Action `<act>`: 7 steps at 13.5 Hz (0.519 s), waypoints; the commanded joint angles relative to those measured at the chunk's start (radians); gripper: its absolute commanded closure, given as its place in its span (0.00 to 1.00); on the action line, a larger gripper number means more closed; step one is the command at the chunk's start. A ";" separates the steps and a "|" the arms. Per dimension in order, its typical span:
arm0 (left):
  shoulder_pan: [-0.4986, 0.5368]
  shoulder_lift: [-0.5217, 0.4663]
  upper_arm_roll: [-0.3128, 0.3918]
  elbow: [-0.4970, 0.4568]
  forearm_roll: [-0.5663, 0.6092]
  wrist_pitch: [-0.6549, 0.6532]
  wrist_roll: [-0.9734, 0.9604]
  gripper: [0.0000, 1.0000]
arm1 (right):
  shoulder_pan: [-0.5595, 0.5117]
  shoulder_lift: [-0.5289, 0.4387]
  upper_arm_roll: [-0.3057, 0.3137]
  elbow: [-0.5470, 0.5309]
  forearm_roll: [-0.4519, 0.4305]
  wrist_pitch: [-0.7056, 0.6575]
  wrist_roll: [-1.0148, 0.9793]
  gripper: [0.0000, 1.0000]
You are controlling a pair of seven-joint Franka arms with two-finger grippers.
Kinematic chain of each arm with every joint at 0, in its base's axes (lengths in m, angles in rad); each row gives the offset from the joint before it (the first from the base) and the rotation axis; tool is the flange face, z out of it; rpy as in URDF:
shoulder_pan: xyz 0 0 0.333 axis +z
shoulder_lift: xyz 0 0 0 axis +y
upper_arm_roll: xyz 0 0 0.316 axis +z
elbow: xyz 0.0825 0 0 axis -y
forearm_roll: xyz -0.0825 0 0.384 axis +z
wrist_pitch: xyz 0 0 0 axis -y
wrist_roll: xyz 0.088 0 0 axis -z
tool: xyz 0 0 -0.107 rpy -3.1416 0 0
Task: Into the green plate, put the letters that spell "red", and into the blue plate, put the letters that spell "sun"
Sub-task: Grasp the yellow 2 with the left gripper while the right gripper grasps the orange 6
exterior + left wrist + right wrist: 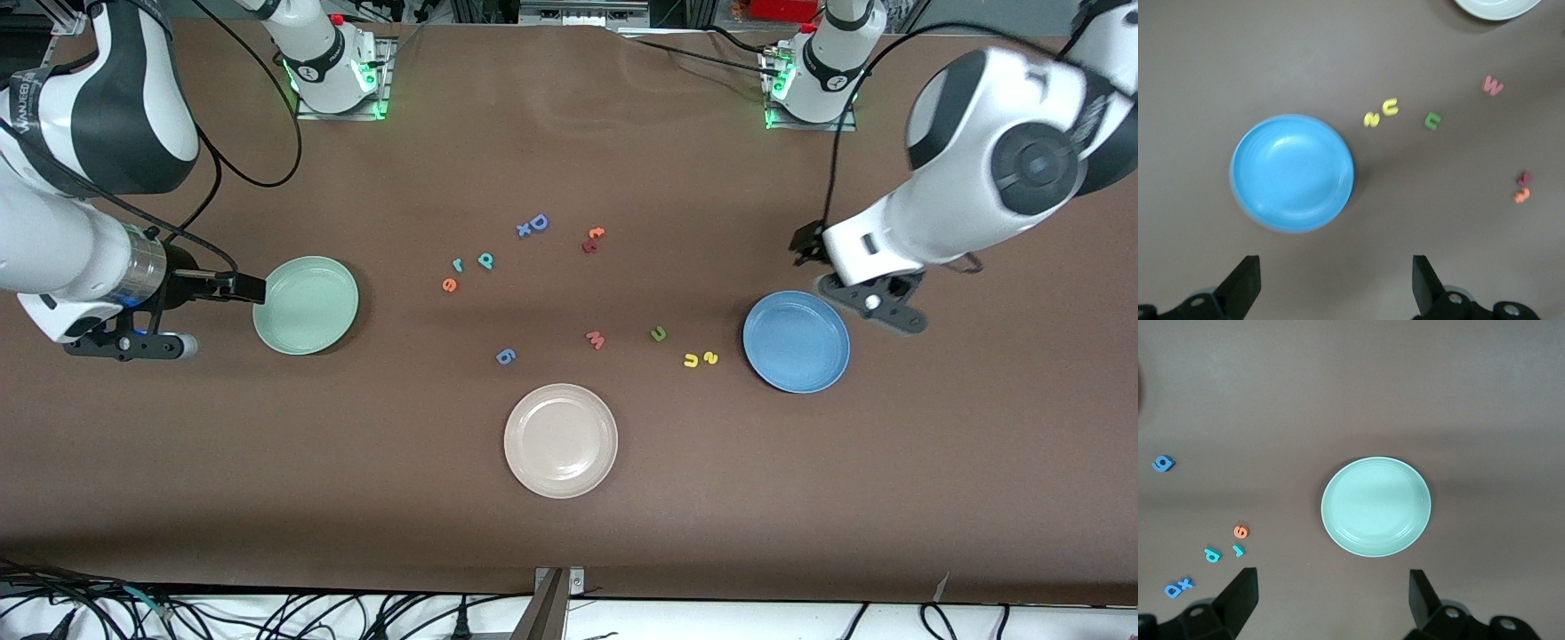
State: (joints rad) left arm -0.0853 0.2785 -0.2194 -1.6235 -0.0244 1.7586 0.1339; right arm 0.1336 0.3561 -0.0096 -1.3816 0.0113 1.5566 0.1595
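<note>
I should keep moving my open left gripper toward the yellow "s" (710,357) until its fingers are on both sides of the "s", because the "s" lies clear of the yellow "u" (691,361) and the blue plate.
The green plate (305,305) (1376,506) lies toward the right arm's end. The orange "e" (450,284) (1241,532), teal "r" (458,264) (1238,551) and teal "d" (485,260) (1212,555) lie together mid-table. The blue plate (797,341) (1291,173) lies toward the left arm's end. Beside it are the yellow "s" (709,357) (1371,119), yellow "u" (691,360) (1390,107) and olive "n" (659,334) (1432,121). My right gripper (133,345) (1331,597) hangs open and empty beside the green plate. Open and empty too, my left gripper (876,307) (1335,280) hovers at the blue plate's edge.
A cream plate (560,440) sits nearest the front camera. Other letters lie on the brown table: a blue "D" with a small "x" (533,225), a red-orange pair (593,238), a pink "w" (595,340) and a blue "g" (505,356).
</note>
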 commanded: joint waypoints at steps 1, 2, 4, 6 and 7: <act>-0.043 0.108 -0.002 0.013 -0.012 0.122 -0.002 0.00 | 0.001 -0.025 0.003 -0.025 0.003 -0.004 0.011 0.00; -0.054 0.148 -0.002 0.013 -0.011 0.172 0.000 0.00 | 0.003 -0.025 0.003 -0.025 0.003 -0.004 0.017 0.00; -0.068 0.232 -0.003 0.001 -0.011 0.266 0.000 0.00 | 0.009 -0.025 0.010 -0.027 0.003 -0.007 0.067 0.00; -0.086 0.264 -0.003 -0.079 -0.011 0.408 0.000 0.00 | 0.046 -0.023 0.011 -0.028 0.007 -0.012 0.113 0.00; -0.088 0.262 -0.003 -0.149 -0.011 0.496 0.000 0.00 | 0.067 -0.016 0.011 -0.028 0.012 -0.010 0.156 0.00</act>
State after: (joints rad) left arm -0.1651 0.5473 -0.2234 -1.6786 -0.0244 2.1390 0.1326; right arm 0.1620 0.3561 -0.0007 -1.3852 0.0117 1.5491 0.2443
